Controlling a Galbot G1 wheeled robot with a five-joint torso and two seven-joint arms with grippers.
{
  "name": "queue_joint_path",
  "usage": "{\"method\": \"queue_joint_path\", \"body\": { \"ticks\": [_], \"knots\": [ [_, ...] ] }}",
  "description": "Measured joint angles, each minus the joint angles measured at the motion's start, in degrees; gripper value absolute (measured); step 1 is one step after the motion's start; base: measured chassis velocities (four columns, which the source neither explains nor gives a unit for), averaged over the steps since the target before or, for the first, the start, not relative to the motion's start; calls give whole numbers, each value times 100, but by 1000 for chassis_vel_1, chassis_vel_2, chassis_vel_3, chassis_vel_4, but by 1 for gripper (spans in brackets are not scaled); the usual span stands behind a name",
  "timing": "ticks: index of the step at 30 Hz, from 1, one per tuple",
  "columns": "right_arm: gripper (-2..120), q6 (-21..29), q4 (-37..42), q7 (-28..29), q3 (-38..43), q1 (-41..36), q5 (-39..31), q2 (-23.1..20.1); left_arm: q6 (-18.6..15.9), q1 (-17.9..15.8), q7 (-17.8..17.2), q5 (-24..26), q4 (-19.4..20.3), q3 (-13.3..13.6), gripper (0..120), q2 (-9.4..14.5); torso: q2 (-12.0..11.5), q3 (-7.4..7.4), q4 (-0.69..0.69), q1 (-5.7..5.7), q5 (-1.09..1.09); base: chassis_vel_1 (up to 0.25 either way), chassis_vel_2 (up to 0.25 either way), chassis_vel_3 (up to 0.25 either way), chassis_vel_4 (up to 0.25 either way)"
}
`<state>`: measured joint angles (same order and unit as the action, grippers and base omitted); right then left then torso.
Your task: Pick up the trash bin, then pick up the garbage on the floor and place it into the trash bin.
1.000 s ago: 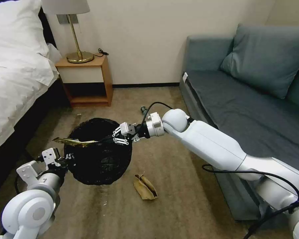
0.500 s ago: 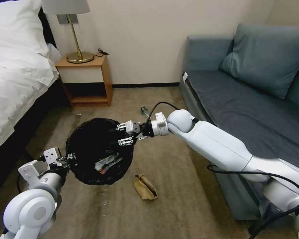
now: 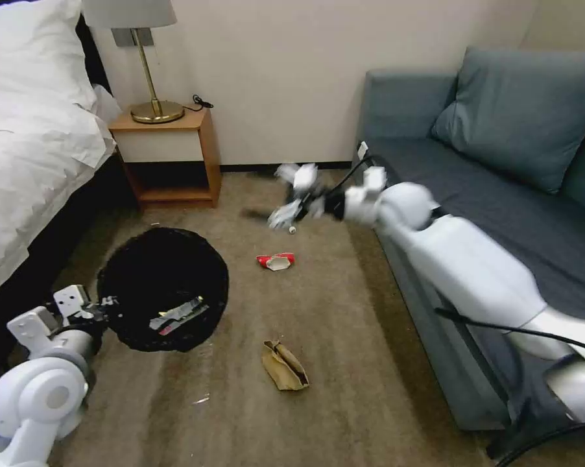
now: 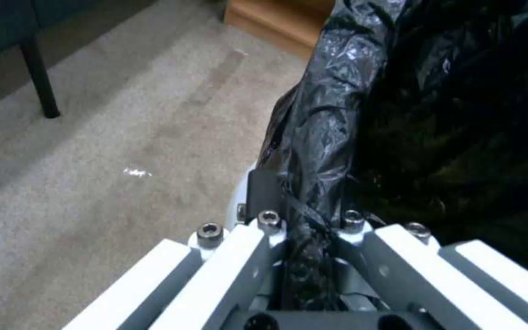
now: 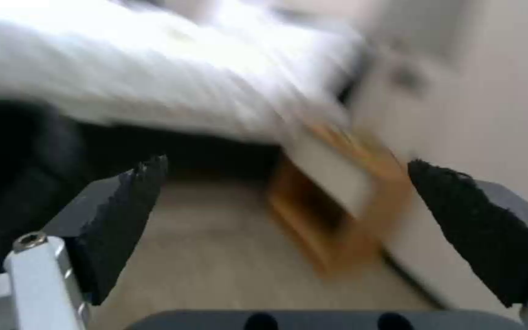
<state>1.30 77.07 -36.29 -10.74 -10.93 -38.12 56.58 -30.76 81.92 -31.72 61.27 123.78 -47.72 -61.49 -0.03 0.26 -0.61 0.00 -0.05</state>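
The crumpled tan paper bag [image 3: 280, 369] will stay stiff instead of sagging when I carry it, because the paper bag's opening [image 3: 290, 361] stands apart on sharp creases.
My left gripper [image 3: 93, 306] is shut on the near rim of the trash bin [image 3: 163, 272], holding it above the carpet; the black bag sits clamped between the jaws of that gripper [image 4: 304, 238], with the trash bin [image 4: 435, 114] rising beyond. A yellow-white snack wrapper [image 3: 179, 314] lies inside. On the floor lie a red-and-white packet [image 3: 276, 261] and a crumpled tan paper bag [image 3: 283, 366]. My right gripper [image 3: 287, 194], blurred by motion, hangs open by the sofa's corner, its dark pads [image 5: 123, 220] wide apart and empty. A small white cap [image 3: 292, 229] shows just below it.
A grey sofa [image 3: 474, 194] fills the right side. The bed [image 3: 26, 149] runs along the left, with a wooden nightstand [image 3: 169, 155] and a brass lamp [image 3: 151, 78] by the wall. Open carpet [image 3: 344, 305] lies between bin and sofa.
The wrapper dropped from my right gripper into the bin. That gripper then pulled away and swung far toward the sofa corner, uncovering the red-and-white packet. The bin shifted left.
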Motion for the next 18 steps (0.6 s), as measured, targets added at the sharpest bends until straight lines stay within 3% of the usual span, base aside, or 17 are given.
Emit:
{"method": "queue_joint_path", "body": {
  "ticks": [6, 11, 18],
  "knots": [
    [100, 757, -622, 684, 10, -375, 325, -99, 0, -32, -53, 87, 106, -9, 1, -30, 0, 0, 0, 0, 1, 0, 0, 0, 0],
    [100, 1390, -938, 1340, -249, -615, 276, 87, 2, -14, -91, 97, 148, -9, 1, -42, 0, 0, 2, 0, 0, 0, 0, 0, 0],
    [100, 2392, -785, 2415, -828, -978, -561, 363, 3, 67, -161, 153, 312, -80, 1, -38, 0, 0, 2, 0, -1, 0, 0, 0, 0]
  ]
}}
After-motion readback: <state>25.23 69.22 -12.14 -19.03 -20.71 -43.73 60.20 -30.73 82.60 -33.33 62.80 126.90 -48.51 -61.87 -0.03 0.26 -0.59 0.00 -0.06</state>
